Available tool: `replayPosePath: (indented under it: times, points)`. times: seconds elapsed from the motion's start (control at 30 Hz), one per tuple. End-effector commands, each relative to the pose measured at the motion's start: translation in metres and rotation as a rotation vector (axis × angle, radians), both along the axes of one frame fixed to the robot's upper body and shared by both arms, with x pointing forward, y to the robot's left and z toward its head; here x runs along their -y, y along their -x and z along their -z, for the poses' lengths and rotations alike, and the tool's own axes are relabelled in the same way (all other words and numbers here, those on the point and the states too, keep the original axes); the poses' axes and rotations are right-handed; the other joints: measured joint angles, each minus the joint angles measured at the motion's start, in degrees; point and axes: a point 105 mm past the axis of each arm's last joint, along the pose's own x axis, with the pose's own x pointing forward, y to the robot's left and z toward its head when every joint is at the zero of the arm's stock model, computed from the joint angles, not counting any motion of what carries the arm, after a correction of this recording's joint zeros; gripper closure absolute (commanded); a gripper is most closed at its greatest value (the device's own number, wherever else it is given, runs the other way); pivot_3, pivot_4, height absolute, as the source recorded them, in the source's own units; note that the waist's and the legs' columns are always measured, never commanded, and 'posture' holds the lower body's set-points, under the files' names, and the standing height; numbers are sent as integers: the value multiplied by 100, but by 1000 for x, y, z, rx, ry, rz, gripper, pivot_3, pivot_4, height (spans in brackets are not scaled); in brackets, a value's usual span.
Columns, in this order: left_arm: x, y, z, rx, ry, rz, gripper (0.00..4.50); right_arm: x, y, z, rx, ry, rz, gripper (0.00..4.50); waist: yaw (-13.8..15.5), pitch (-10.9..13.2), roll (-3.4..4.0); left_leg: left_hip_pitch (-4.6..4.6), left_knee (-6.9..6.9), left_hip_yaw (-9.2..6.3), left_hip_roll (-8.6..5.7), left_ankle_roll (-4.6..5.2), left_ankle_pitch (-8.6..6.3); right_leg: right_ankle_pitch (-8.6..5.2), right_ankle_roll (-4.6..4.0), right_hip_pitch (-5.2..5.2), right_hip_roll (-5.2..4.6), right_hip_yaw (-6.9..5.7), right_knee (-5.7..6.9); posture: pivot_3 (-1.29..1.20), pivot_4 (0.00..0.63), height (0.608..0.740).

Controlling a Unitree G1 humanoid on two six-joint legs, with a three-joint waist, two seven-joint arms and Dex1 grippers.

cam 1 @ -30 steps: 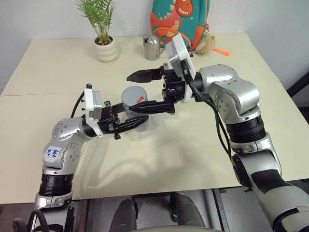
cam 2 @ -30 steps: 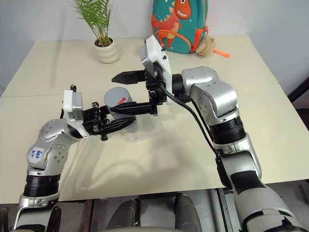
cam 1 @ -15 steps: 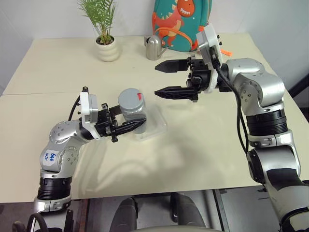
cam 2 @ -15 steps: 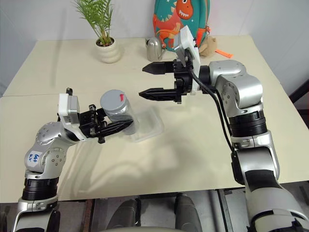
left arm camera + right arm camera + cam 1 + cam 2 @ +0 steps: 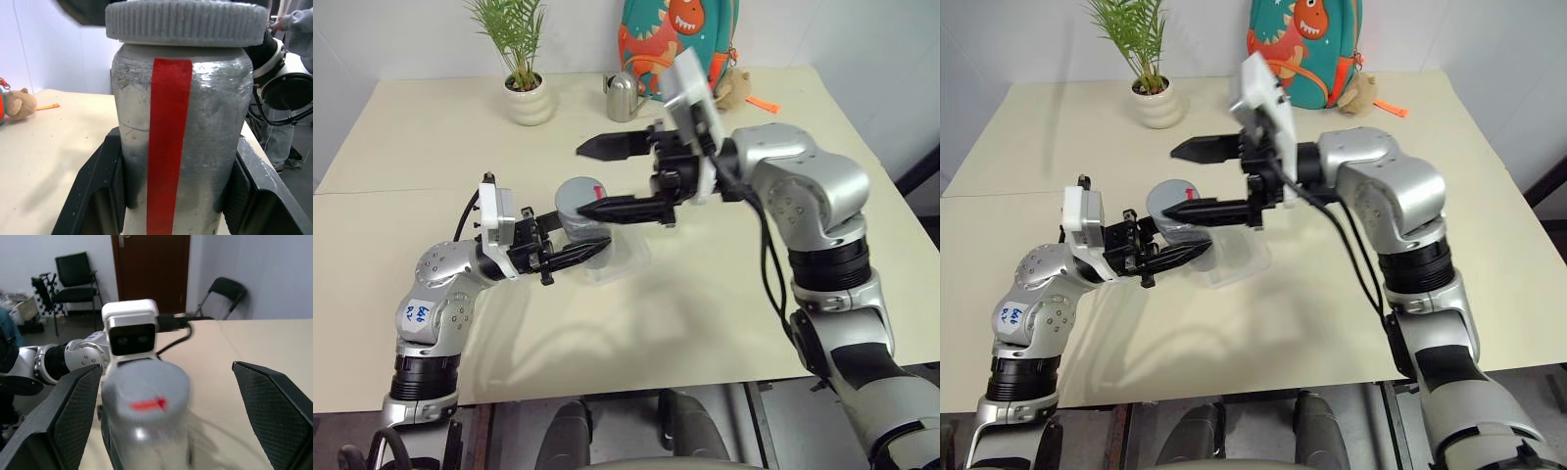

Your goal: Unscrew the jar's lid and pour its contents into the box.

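I should expect a wide opening of the jar hidden under the round grey lid [image 5: 578,199] when I turn the lid and lift it off, because it reaches across the jar's full width [image 5: 584,231].
The jar [image 5: 583,225], a silver-grey cylinder with a red strip [image 5: 168,147] down its side, is held upright above the table with my left gripper [image 5: 578,245] shut on its body. Its grey lid [image 5: 578,191] with a red mark [image 5: 146,405] sits on top. My right gripper [image 5: 581,179] is open and points left, with one finger behind the lid, the other in front, and a gap on each side. The transparent box [image 5: 625,258] lies on the table just under and right of the jar. The jar's wall hides its contents.
At the back of the table stand a white plant pot [image 5: 529,100], a silver watering can [image 5: 625,98] and a dinosaur backpack [image 5: 680,44] with a plush toy [image 5: 737,88] beside it. Bare tabletop [image 5: 705,294] stretches right of the box and toward the front edge.
The right gripper, open throughout, pulled away to the right of the jar half a second ago and has come back around the lid. The left gripper and jar stayed put.
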Motion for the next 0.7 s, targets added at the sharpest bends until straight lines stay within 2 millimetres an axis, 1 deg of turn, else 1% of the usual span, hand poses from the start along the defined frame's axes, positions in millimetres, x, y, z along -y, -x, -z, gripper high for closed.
replayPosePath:
  times: [0.03,0.17,0.33,0.5,0.7]
  points:
    - [3,2,-7,31,-3,12,2456,-5,2,-6,38,-15,14,28,8,0,0,-1,0,0,0,0,0,0,0,0,0,0,0,0,150,740]
    - [4,2,-7,31,-2,17,2456,-8,-1,-9,44,-33,26,28,2,0,0,-1,-1,0,0,1,0,0,0,0,0,0,-2,0,150,740]
    - [3,3,-7,29,-1,9,2456,4,-10,-14,48,-56,68,28,0,0,0,0,-1,0,0,1,-1,0,0,0,0,0,-2,0,150,740]
    - [2,3,-7,27,0,0,2456,25,-19,-10,32,-46,99,28,3,0,0,0,-1,0,0,2,-1,0,0,0,0,0,-2,0,150,740]
    - [2,3,-6,24,0,-8,2456,50,-35,-6,17,-30,178,28,3,0,0,-1,-2,1,0,4,-2,0,0,0,1,0,-6,0,150,740]
